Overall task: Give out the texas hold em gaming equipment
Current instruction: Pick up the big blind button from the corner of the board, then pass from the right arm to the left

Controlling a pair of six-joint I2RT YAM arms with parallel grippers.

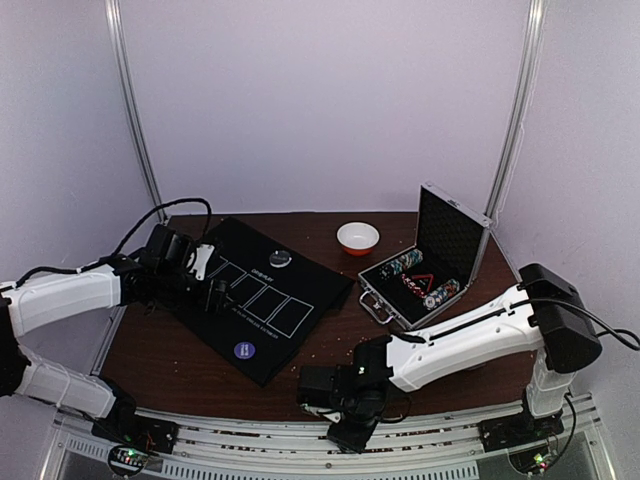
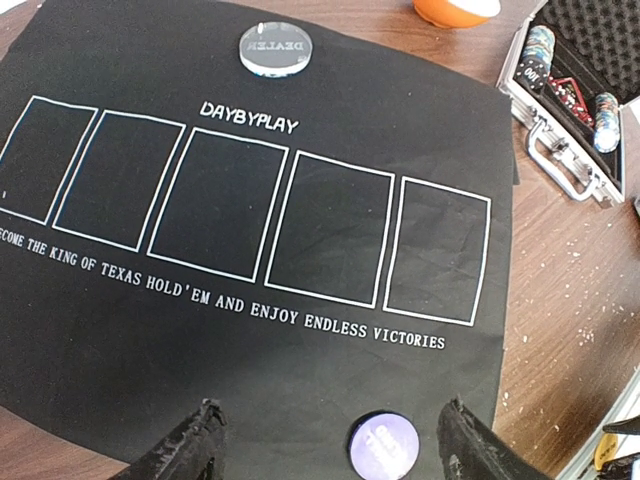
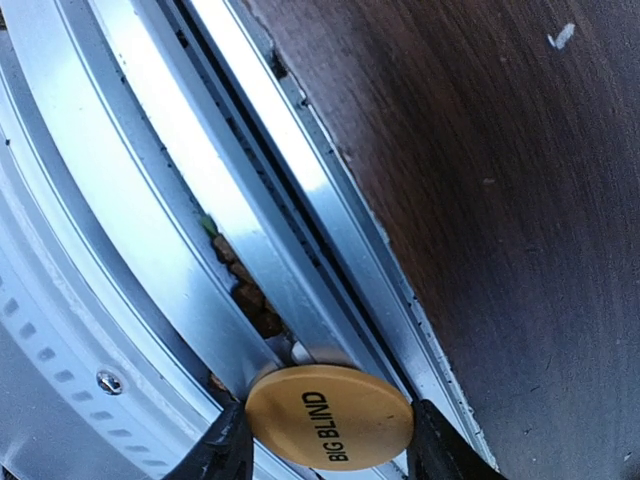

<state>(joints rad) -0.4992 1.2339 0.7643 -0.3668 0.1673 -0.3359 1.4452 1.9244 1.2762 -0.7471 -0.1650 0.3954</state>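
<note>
The orange disc [image 3: 330, 418] is pinched by its sides in my right gripper and the disc's outer rim is free, so my left gripper should keep going toward that rim [image 3: 316, 370] until it closes there.
In the right wrist view, an orange disc [image 3: 328, 415] printed BIG BLIND sits between the fingers of my right gripper [image 3: 330, 450], which is shut on it over the metal rail at the table's near edge. From above, that gripper [image 1: 345, 420] hangs past the front edge and the disc is hidden. My left gripper [image 2: 330, 445] stands open over the black mat [image 2: 250, 330], with a purple disc [image 2: 384, 447] lying flat between its fingers, untouched. A pale grey DEALER disc [image 2: 275, 47] lies at the mat's far edge. Striped poker chips [image 2: 605, 120] stand in the open case. No cards show.
The open silver case [image 1: 430, 270] stands at the right of the brown table. A bowl, white inside and orange outside [image 1: 358, 237], sits behind the mat [image 1: 250, 300]. Aluminium rails [image 3: 250, 230] run along the table's front edge, with debris in their groove.
</note>
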